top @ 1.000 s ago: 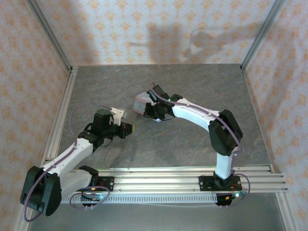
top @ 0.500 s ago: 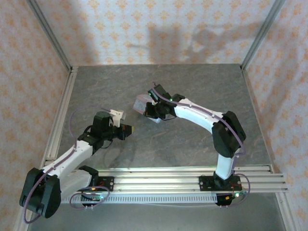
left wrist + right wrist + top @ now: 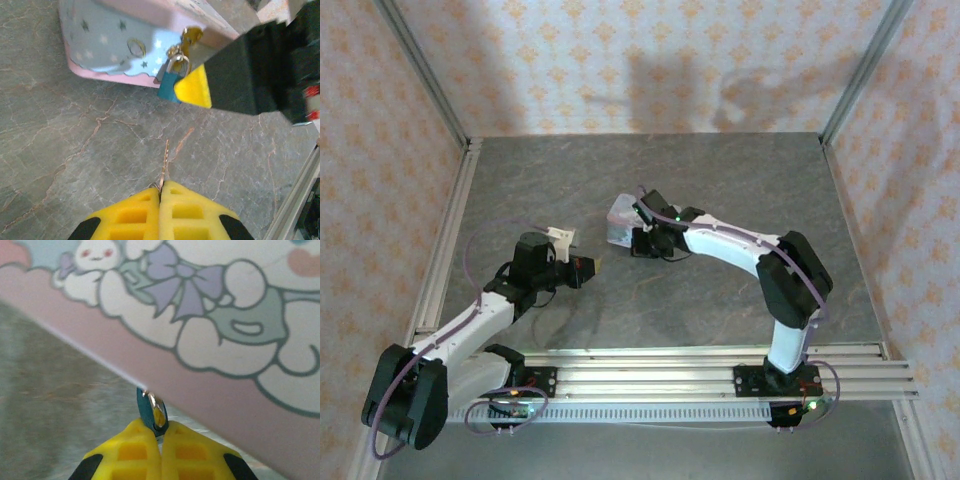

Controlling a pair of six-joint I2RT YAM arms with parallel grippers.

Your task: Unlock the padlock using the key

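Observation:
I should open my right gripper and reach farther under the tin's pink edge (image 3: 142, 386) before the key comes in, because my right gripper's fingers pinch only the padlock's edge (image 3: 170, 89).
The tiny blue padlock (image 3: 150, 412) hangs by its thin metal shackle from the clasp of the pastel tin (image 3: 225, 315). My right gripper (image 3: 161, 432) is shut on the padlock's body, just below the tin's pink edge. In the left wrist view the padlock (image 3: 168, 85) sits beside the right gripper's yellow fingertip (image 3: 194, 91). My left gripper (image 3: 160, 187) is shut on the slim key (image 3: 164, 162). The key's blade points toward the padlock with a gap of bare table between them. From above, the left gripper (image 3: 590, 268) sits left of the right gripper (image 3: 642, 240).
The cartoon-printed tin (image 3: 620, 220) rests tilted on the grey marbled table (image 3: 720, 180) near its middle. Patterned walls enclose three sides. An aluminium rail (image 3: 670, 375) runs along the near edge by the arm bases.
The right gripper, the padlock and the tin have shifted slightly to the right and nearer. The left gripper with the key has stayed almost in place.

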